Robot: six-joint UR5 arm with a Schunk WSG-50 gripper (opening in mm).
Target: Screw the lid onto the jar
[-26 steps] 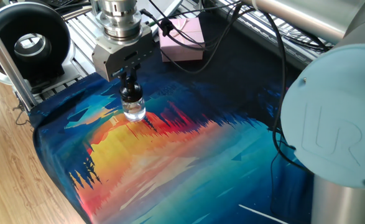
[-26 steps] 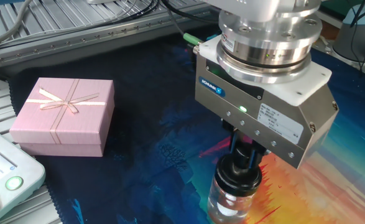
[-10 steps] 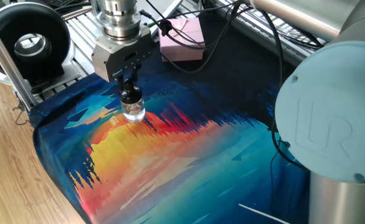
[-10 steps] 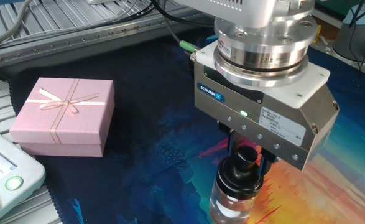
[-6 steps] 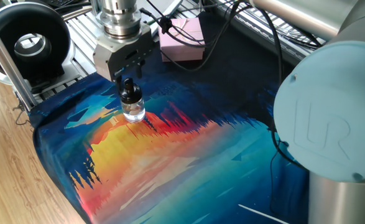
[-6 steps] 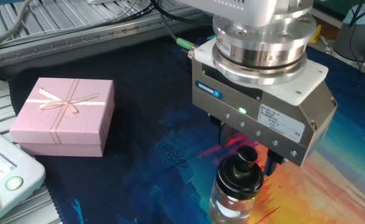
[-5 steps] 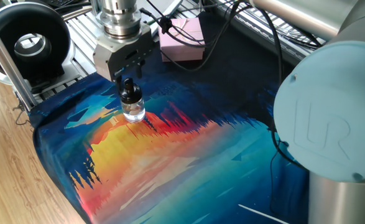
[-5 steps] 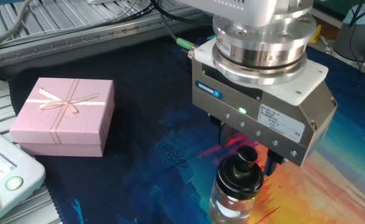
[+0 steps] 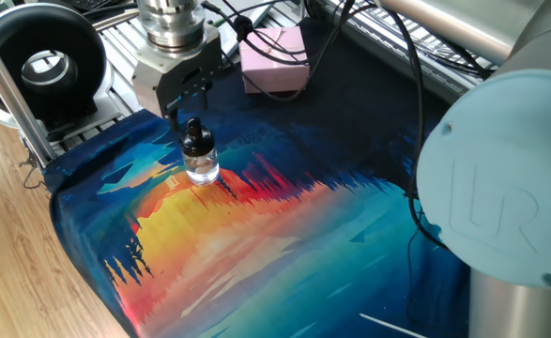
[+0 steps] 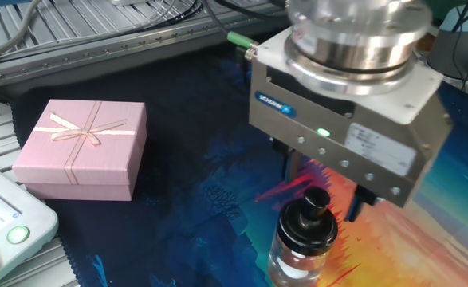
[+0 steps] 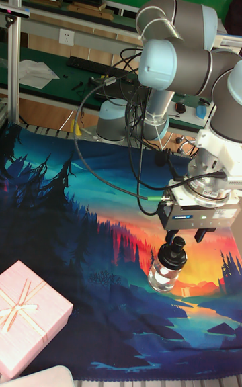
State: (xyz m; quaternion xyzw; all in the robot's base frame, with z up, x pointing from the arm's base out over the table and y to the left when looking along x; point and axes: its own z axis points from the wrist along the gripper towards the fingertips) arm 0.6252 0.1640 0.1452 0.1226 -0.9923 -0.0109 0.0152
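I expect the clear glass jar to move a little with the lid when I turn the knob, because the jar stands free on the colourful mat.
The small clear glass jar stands upright on the colourful mat, with the black knobbed lid sitting on its neck. My gripper hangs just above the lid, open, holding nothing. In the other fixed view the lid tops the jar, and the gripper has one finger on each side of the knob, apart from it. The tall fixed view shows the gripper above and to the right of the lid and jar.
A pink gift box lies on the mat's dark part, to the left of the jar there; it also shows as the pink box behind the gripper. A black round device stands off the mat. Cables trail from the wrist.
The gripper, earlier shut on the lid, has opened, turned a little and risen. The lid stays on the jar, which has not moved.
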